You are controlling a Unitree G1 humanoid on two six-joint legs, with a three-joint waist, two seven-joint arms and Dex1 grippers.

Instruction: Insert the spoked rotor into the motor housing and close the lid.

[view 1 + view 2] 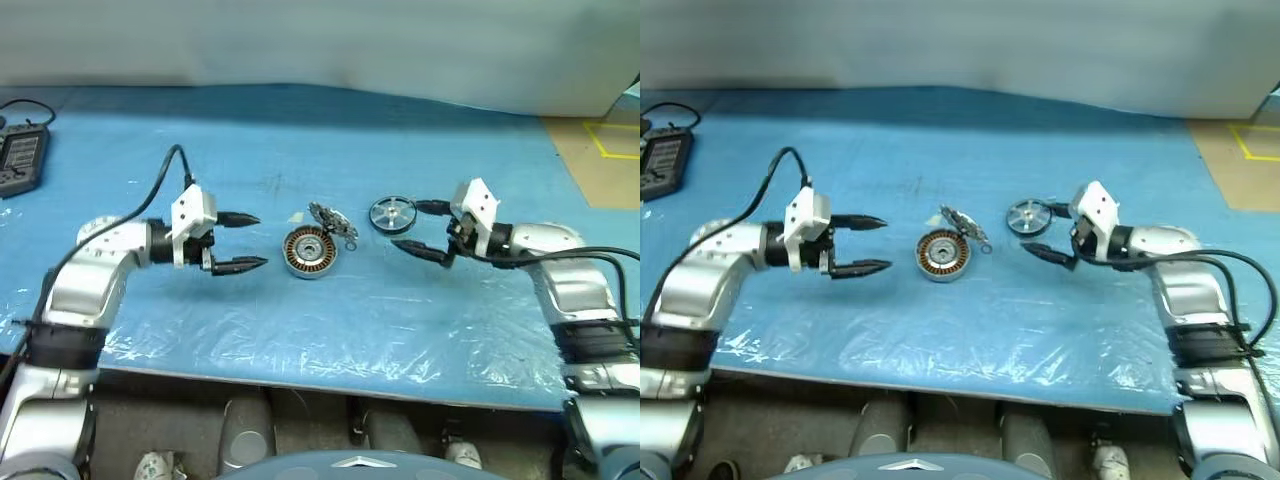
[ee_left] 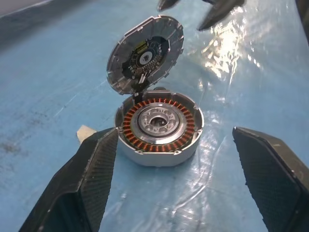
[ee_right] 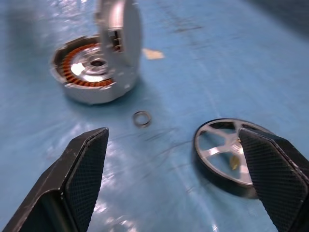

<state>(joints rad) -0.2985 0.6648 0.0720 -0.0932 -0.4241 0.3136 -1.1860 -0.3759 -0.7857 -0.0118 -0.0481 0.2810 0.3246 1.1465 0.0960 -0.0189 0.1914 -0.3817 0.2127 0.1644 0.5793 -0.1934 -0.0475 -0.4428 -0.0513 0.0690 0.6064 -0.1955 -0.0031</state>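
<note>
The small metal ring should settle in the motor housing's round central hub when the robot lowers it, because the hub is open and matches the ring's shape.
The motor housing sits mid-table, a round silver cup with copper windings showing inside. Its lid stands tilted up at the housing's far-right edge, inner face exposed. To the right of them the spoked rotor lies flat on the table. My left gripper is open, left of the housing, pointing at it, with nothing between its fingers. At the right, my right gripper is open and empty beside the rotor, not touching it.
A small metal ring lies on the table between housing and rotor. A bit of tan tape is stuck near the housing. A black handheld device rests at the far left. The blue table cover ends at the near edge.
</note>
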